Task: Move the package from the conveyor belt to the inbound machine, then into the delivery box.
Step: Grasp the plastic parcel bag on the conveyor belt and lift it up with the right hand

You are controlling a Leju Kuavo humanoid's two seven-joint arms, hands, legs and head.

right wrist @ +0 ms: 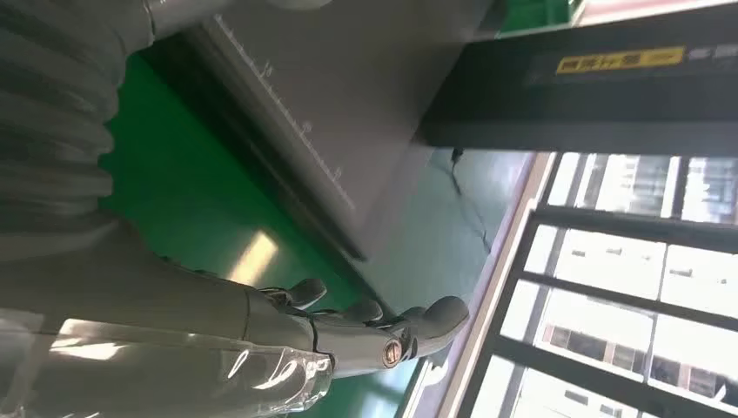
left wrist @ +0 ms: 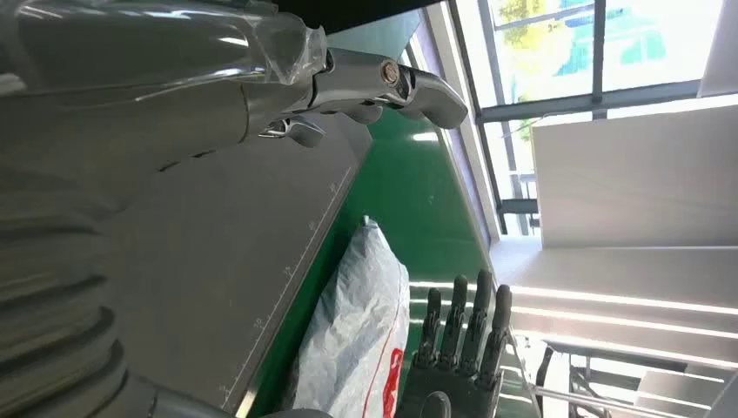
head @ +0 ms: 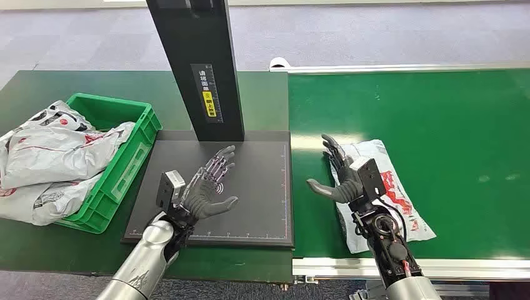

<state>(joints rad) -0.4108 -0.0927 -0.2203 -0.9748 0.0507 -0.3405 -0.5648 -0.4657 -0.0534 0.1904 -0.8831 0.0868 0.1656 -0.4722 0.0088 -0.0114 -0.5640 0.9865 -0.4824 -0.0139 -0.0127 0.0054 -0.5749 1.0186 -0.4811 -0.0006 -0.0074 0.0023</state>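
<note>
I expect the white package (head: 395,203) to buckle and bunch up around its middle when I lift it, because it lies flat with a thin, loose corner (head: 426,233).
A white plastic package (head: 387,194) with red print lies on the green conveyor belt (head: 437,125), near its left edge. My right hand (head: 340,172) hovers open over the package's left end, palm facing left, fingers spread. My left hand (head: 209,184) hangs open above the dark scanning plate (head: 256,181) of the inbound machine, palm facing right. In the left wrist view the package (left wrist: 357,331) lies beyond the plate edge with my right hand (left wrist: 457,348) beside it. The green delivery box (head: 122,159) stands at the left, with grey bags in it.
The machine's black post (head: 200,62) rises from the back of the plate. Several grey and white bags (head: 50,156) spill over the box's left side. A metal rail (head: 437,265) runs along the belt's near edge.
</note>
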